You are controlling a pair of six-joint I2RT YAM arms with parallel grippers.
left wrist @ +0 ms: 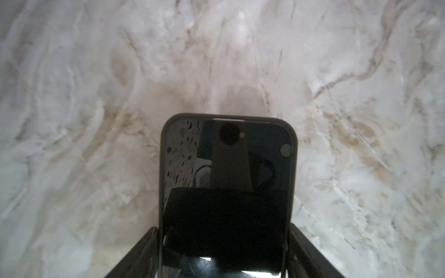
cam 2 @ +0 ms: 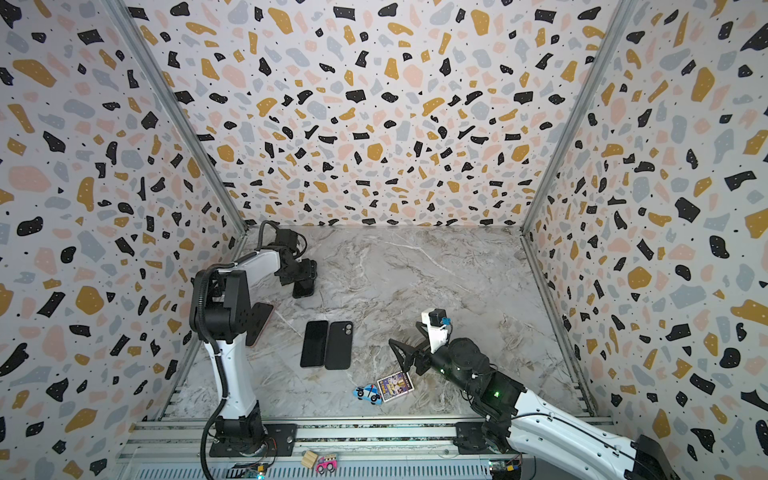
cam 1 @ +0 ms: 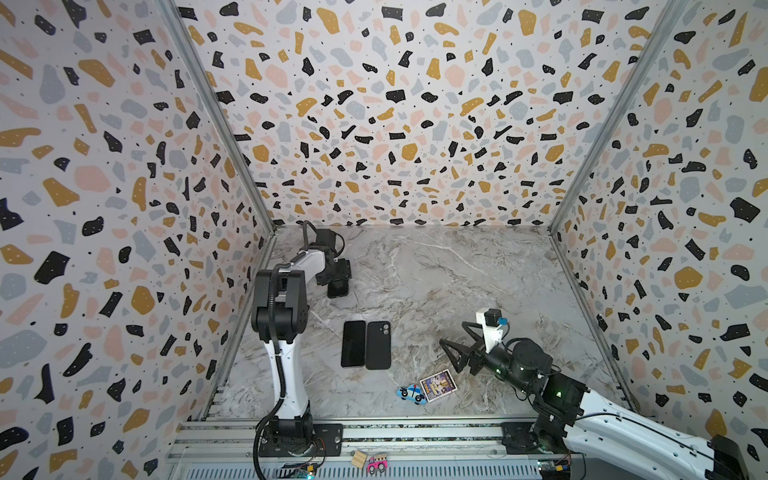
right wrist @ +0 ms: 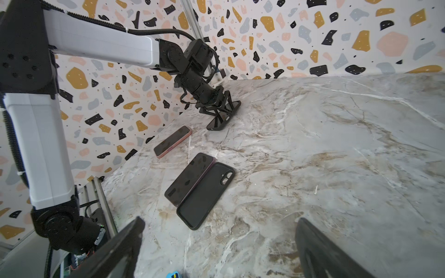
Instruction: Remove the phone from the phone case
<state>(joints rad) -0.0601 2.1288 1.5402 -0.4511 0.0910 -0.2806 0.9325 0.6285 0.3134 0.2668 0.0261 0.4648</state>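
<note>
The cased phone's near end is clear of my left gripper's fingers, so my right gripper should continue to go toward the cased phone and close on that end.
My left gripper is at the far left of the table, shut on a phone that sits in a dark phone case. Its fingers press the case's two long sides. The cased phone is tilted, with its low end at the marble. A bare black phone and an empty black case lie side by side mid-table, seen in both top views. My right gripper hovers open to their right with nothing between its fingers.
A pink-cased phone lies near the left arm's elbow. A toy police car and a picture card lie under the right arm. Patterned walls close three sides. The front rail carries a wooden block and a pink toy car.
</note>
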